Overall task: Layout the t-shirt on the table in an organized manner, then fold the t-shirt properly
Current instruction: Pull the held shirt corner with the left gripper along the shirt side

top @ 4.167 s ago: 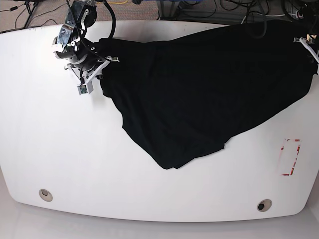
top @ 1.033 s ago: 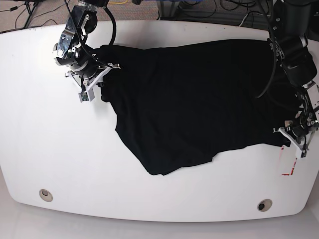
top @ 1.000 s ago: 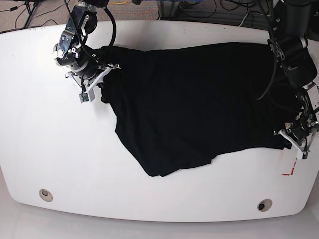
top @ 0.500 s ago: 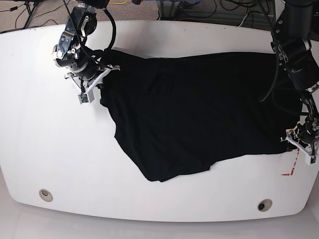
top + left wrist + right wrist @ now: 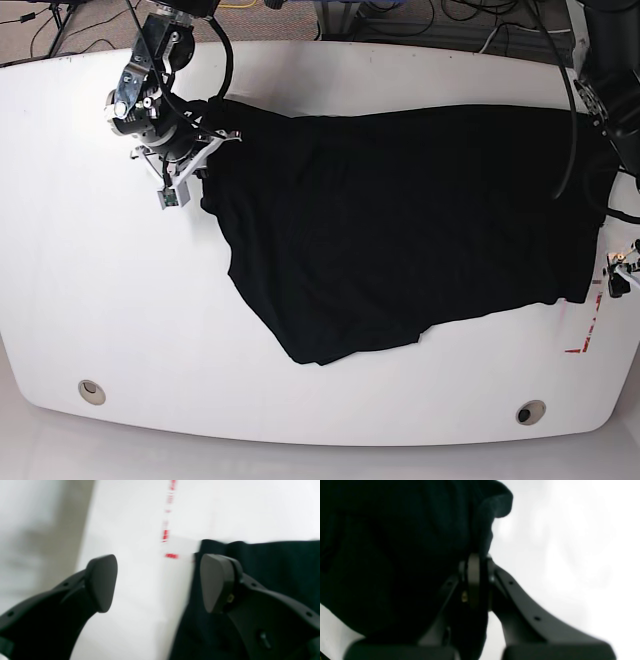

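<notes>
The robot's open left gripper is out beyond the black t-shirt's side edge (image 5: 592, 266), so it should move back in, grip the cloth farther up (image 5: 603, 205) and pull it straight.
The black t-shirt (image 5: 400, 220) lies spread over the white table (image 5: 100, 300), print hidden. My right gripper (image 5: 205, 140) is at the shirt's far left corner; in the right wrist view it (image 5: 475, 580) is shut on a fold of the black cloth (image 5: 395, 542). My left gripper (image 5: 620, 272) is at the table's right edge, just off the shirt's right hem. In the left wrist view it (image 5: 158, 582) is open and empty, with the shirt's edge (image 5: 275, 562) beside and under its right finger (image 5: 216, 582).
A red tape rectangle (image 5: 585, 335) is marked on the table by the shirt's near right corner; it also shows in the left wrist view (image 5: 171, 532). Two grommet holes (image 5: 91, 391) (image 5: 530, 412) sit near the front edge. Cables lie beyond the far edge.
My left gripper has let go of the shirt's right corner and moved right, off the cloth. The shirt's right side now lies flat. My right gripper still holds its corner.
</notes>
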### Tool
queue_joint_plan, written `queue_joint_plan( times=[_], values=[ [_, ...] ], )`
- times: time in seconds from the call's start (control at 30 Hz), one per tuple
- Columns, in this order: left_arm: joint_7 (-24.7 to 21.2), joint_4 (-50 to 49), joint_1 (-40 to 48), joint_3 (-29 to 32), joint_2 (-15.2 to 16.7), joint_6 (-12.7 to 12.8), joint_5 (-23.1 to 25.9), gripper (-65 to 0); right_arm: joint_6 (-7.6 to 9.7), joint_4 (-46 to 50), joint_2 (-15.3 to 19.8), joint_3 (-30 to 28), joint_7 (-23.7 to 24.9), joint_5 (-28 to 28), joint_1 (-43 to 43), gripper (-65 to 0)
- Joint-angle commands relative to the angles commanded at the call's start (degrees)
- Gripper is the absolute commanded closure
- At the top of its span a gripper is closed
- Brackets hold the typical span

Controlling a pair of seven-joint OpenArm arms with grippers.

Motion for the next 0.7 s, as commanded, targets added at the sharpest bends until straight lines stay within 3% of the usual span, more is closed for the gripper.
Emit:
queue_joint_plan(
  times=[0.17, 0.4, 0.7],
  values=[
    [4.0, 9.1, 8.1, -5.8, 1.5, -4.9, 0.0, -49.3, 0.00, 0.0, 0.0, 0.0, 0.0, -0.1, 0.2, -2.4],
    [4.8, 18.3, 17.9, -11.3, 7.3, -4.9, 0.0, -49.3, 0.00, 0.0, 0.0, 0.0, 0.0, -0.2, 0.3, -2.4],
    [4.8, 19.2, 19.5, -14.6, 11.5, -4.9, 0.0, -49.4, 0.00, 0.0, 0.0, -0.4, 0.0, -0.2, 0.4, -2.4]
  ],
)
